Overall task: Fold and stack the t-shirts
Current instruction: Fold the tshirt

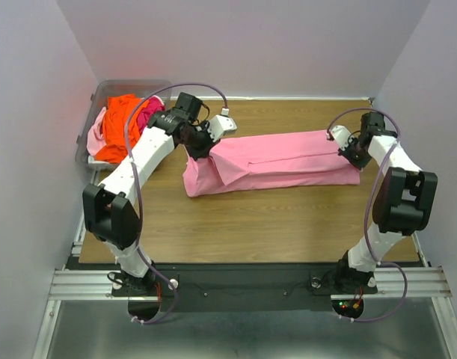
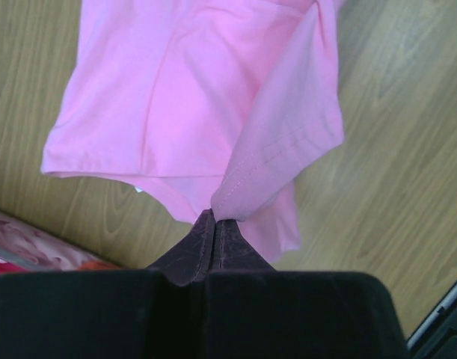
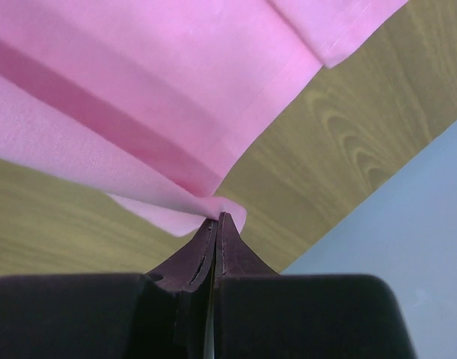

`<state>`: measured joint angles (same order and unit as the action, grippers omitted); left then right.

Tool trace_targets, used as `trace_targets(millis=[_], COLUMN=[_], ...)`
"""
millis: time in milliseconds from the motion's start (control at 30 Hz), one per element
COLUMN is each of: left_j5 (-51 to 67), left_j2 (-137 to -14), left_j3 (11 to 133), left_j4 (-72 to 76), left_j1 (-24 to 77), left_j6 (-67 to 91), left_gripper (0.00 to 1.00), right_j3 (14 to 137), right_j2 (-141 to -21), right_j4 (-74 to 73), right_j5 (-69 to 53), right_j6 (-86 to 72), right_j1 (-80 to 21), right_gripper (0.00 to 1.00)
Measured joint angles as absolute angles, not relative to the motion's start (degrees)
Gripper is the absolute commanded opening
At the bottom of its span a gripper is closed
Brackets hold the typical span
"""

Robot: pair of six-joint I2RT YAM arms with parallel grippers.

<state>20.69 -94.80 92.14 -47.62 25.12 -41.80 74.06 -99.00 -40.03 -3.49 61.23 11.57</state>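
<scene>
The light pink t-shirt is held by a corner at its right end by my right gripper, so I should move the held edge outward and lay it down on the rest of the t-shirt before I open the gripper.
A light pink t-shirt lies as a long folded band across the wooden table. My left gripper is shut on a hemmed edge at the shirt's left end, and the pinched fold hangs from the fingertips of this gripper. At the shirt's right end my right gripper is also shut, with a corner of pink cloth nipped at the tips of this gripper. More t-shirts are bunched in the bin: an orange one, a hot pink one and a pale pink one.
The clear plastic bin stands at the table's back left corner, close beside my left arm. White walls close in the table at the back and on both sides. The right wall is near my right gripper.
</scene>
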Motion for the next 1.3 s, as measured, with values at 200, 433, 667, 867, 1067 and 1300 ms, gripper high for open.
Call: trace_targets(millis=[200, 433, 667, 867, 1067, 1300], left_j5=[20.8, 20.8, 21.0, 20.8, 20.1, 19.1], left_j2=[-101.9, -108.9, -115.7, -119.2, -121.2, -124.0], left_j3=[97.8, 102.9, 111.9, 117.2, 117.2, 117.2], left_j4=[-45.9, -45.6, -46.3, -46.1, -46.0, -43.5], left_j1=[22.2, 20.2, 19.7, 19.7, 19.5, 18.2], left_j6=[-43.1, -44.6, -45.8, -46.6, -47.1, -46.7], left_gripper=[0.00, 0.00, 0.00, 0.00, 0.00, 0.00], right_j3=[81.4, 87.3, 89.5, 93.6, 98.0, 101.5], right_j2=[-105.9, -111.8, -115.0, -116.1, -119.4, -125.1], right_j4=[-40.1, -39.9, -40.2, -40.5, -40.2, -40.4], right_j5=[-3.5, -3.7, -3.7, -3.7, -3.7, -3.7], right_j6=[61.1, 60.4, 59.9, 59.7, 59.1, 57.6], right_j1=[11.6, 11.6, 11.6, 11.6, 11.6, 11.6], right_gripper=[0.00, 0.01, 0.01, 0.01, 0.01, 0.00])
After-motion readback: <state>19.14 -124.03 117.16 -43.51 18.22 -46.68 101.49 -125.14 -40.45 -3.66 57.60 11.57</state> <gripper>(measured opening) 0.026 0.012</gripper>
